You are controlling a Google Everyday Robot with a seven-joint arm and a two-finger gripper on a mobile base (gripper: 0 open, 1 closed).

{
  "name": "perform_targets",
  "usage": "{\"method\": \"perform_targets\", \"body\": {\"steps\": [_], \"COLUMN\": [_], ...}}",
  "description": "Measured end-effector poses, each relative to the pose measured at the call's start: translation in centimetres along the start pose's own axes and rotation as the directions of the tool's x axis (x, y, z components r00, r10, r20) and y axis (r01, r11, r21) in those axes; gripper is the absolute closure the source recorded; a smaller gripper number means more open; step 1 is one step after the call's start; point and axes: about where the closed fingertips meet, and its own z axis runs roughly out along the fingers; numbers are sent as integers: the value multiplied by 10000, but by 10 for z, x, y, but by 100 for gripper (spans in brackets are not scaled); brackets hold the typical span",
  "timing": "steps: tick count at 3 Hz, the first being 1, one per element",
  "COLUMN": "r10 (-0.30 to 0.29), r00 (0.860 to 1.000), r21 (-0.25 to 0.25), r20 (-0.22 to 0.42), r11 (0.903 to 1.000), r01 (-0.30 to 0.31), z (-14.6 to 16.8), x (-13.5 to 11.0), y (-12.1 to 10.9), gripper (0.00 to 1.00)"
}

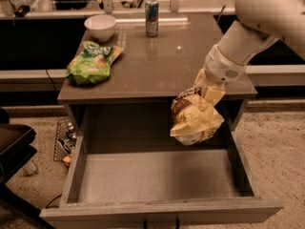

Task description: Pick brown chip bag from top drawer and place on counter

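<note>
The brown chip bag hangs below the counter's front edge (181, 98), so I should pull it out over the drawer (205, 156) and raise it clear before moving over the counter.
The brown chip bag (193, 118) hangs in the air above the open top drawer (157, 178), just in front of the counter's front edge. My gripper (206, 90) is shut on the bag's top end and holds it at about counter height, at the right side. The bag's pale yellow end faces me. The drawer is pulled fully out and its flat grey bottom is bare. The counter (157, 61) lies behind and above the drawer.
On the counter lie a green chip bag (93, 62) at the left, a white bowl (100, 26) at the back left and a can (152, 17) at the back middle. A wire basket (66, 140) sits on the floor left of the cabinet.
</note>
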Motion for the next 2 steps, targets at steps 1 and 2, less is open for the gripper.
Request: {"method": "perform_targets", "body": {"steps": [1, 2], "r10": [26, 25], "r00": [10000, 10000], "r21": [113, 113], "r20": [-40, -40], "r11": [9999, 9999], "r01": [-25, -25], "z": [-19, -19], "x": [-4, -4], "y": [-4, -4], "gripper": [100, 100]}}
